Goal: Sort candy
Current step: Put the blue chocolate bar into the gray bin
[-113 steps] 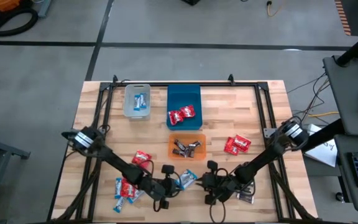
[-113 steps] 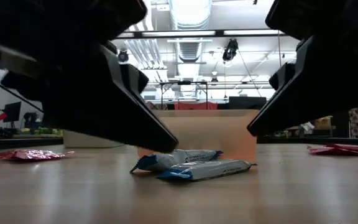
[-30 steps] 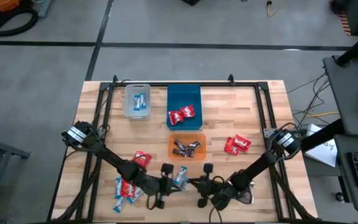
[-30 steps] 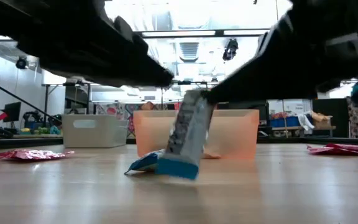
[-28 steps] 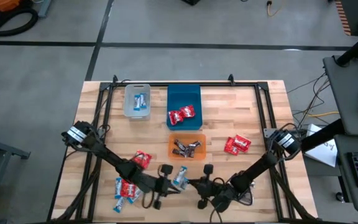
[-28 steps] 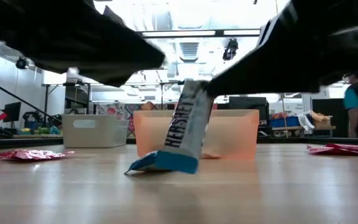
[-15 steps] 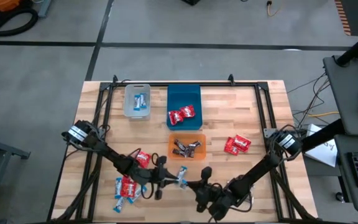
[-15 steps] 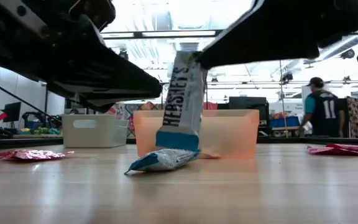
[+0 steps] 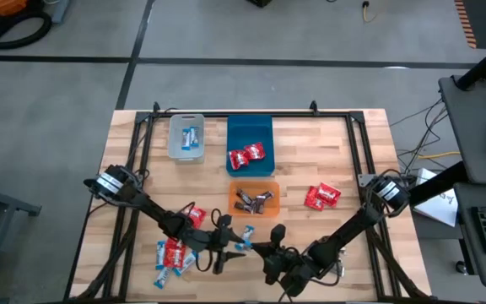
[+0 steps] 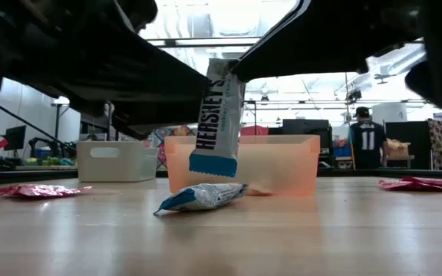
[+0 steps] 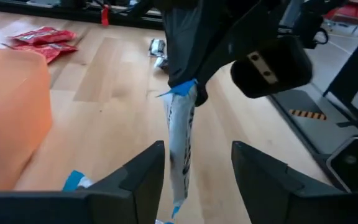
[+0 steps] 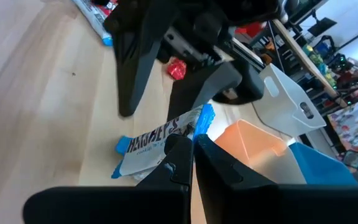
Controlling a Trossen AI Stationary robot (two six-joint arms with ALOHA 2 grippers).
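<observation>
The robot's right gripper is holding the candy bar far across from the clear bin [image 9: 186, 138], so next the left gripper takes hold of the bar's lower end [image 10: 214, 159] and brings the bar over to the bin.
A blue-and-white candy bar [image 10: 217, 115] hangs above the table in front of the orange bin [image 10: 282, 165], with my right gripper [image 12: 191, 146] shut on it. My left gripper [image 11: 197, 177] is open; its fingers stand on either side of the hanging bar [image 11: 180, 143] without touching it. In the high view the two grippers [image 9: 224, 243] [image 9: 258, 247] face each other near the table's front middle. A second blue-and-white candy [image 10: 202, 198] lies flat on the table just below the bar. My right gripper pinches the bar's upper blue end [image 11: 182, 91] between its two shut fingers. The fingers come slanting down from the table's right and lie across the bar. The bar hangs nearly upright below them, its lower end [image 10: 212, 165] clear of the table and of the candy beneath.
The clear bin [image 9: 186, 137], blue bin [image 9: 250, 127] and orange bin [image 9: 254, 209] stand toward the back middle. Red candies lie at the right [image 9: 321, 196] and by my left arm [image 9: 194, 215]. A mixed pile [image 9: 171, 257] lies front left. A person stands in the room behind.
My left gripper has moved in around the bar. My right gripper has risen and rolled with the bar. The bar's lower end, which rested on the lying candy, now hangs clear.
</observation>
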